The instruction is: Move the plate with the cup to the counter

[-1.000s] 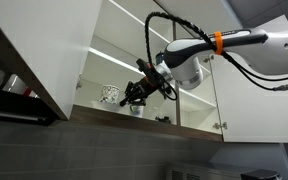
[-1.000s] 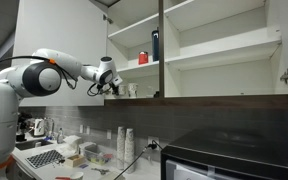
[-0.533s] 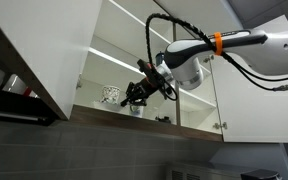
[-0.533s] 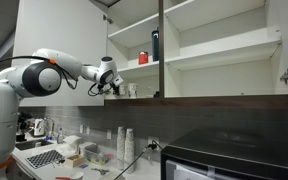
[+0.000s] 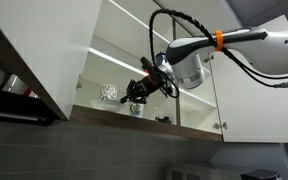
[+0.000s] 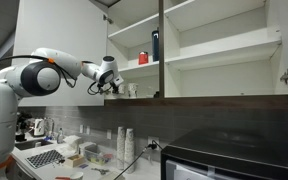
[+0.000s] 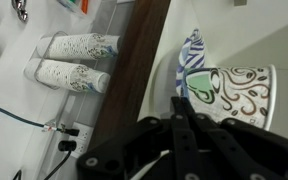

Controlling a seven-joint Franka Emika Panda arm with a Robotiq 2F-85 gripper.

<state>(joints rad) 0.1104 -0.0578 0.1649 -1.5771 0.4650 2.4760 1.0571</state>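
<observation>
My gripper's fingers are only a little way onto the plate's near rim, so next I open them, reach in closer to the cup's base [image 7: 194,83] and close them before I lift the plate.
In the wrist view a white paper cup with brown swirls [image 7: 234,95] stands on a blue and white patterned plate [image 7: 191,55] at the front of the lowest cabinet shelf. My gripper [image 7: 180,102] has its two black fingers pressed together over the plate's near rim, just beside the cup's base. In both exterior views the gripper [image 5: 134,97] [image 6: 114,90] reaches into the open wall cabinet at shelf level, with the cup [image 5: 136,108] [image 6: 132,90] right by it. The plate shows beneath the cup in one of them.
The dark shelf edge [image 7: 134,70] runs under the plate. Stacks of paper cups [image 7: 74,60] [image 6: 124,145] and clutter sit on the counter far below. A red cup [image 6: 142,57] and dark bottle [image 6: 155,45] stand on the upper shelf. An open cabinet door [image 5: 44,50] hangs beside the arm.
The wrist has shifted very slightly outward from the shelf in one exterior view. The cup shows no clear movement.
</observation>
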